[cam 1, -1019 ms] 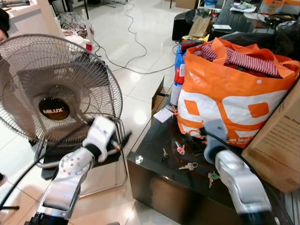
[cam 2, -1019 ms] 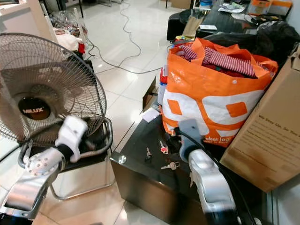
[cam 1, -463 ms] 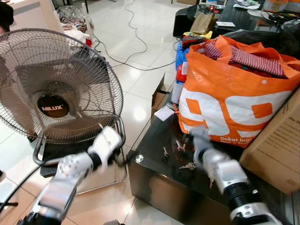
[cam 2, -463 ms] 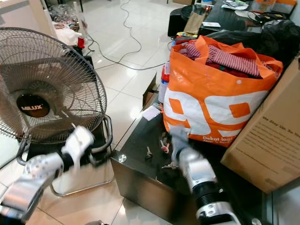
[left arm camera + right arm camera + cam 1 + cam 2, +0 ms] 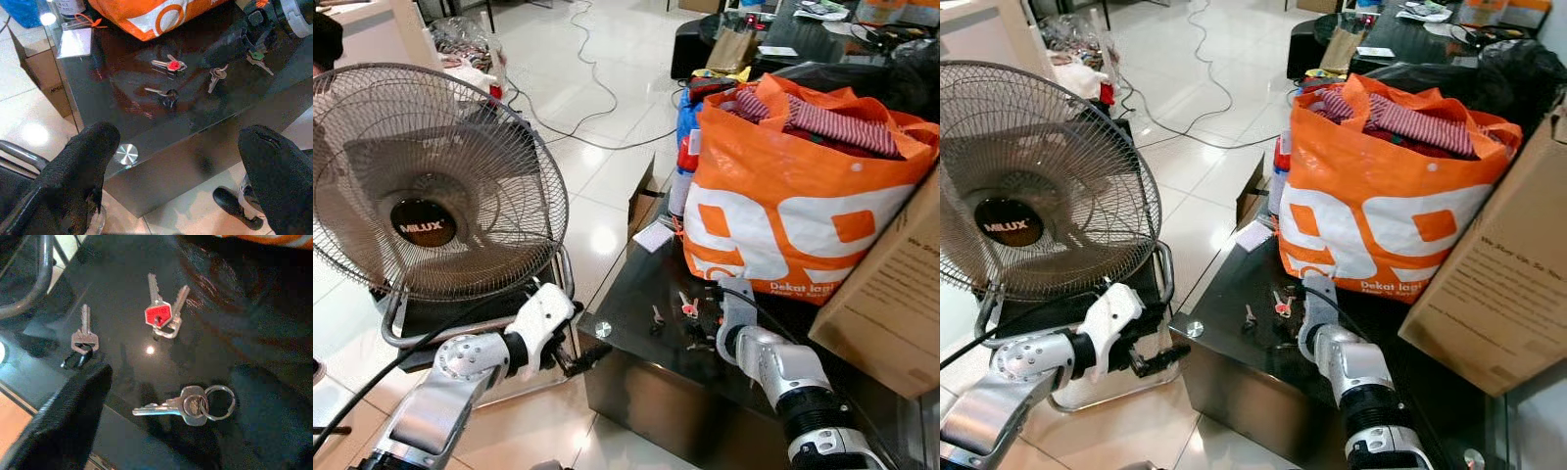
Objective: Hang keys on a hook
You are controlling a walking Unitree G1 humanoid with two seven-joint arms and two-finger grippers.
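Observation:
The key ring loops loosely (image 5: 205,407) through the heads of the silver keys (image 5: 177,407). So the silver keys will hang with their blades down when I hang up the key ring.
Several keys lie on the glossy black table (image 5: 636,372): a pair with a red tag (image 5: 160,316), a key with a black head (image 5: 84,340), silver keys on a ring (image 5: 193,404), and a green-tagged key (image 5: 255,58). My right gripper (image 5: 708,323) hovers low over the table just right of the red-tagged keys, open, with one black finger (image 5: 63,426) beside the ring keys and nothing held. My left gripper (image 5: 171,161) is open and empty, off the table's front left corner and facing the keys.
A large standing fan (image 5: 426,186) sits on a metal-framed seat at the left. A full orange shopping bag (image 5: 793,215) and a cardboard box (image 5: 891,304) crowd the back and right of the table. Cables (image 5: 597,88) cross the white tiled floor.
My right arm has dropped and reached forward, bringing its gripper down next to the keys. My left arm has lowered toward the table's front corner. The keys have not moved.

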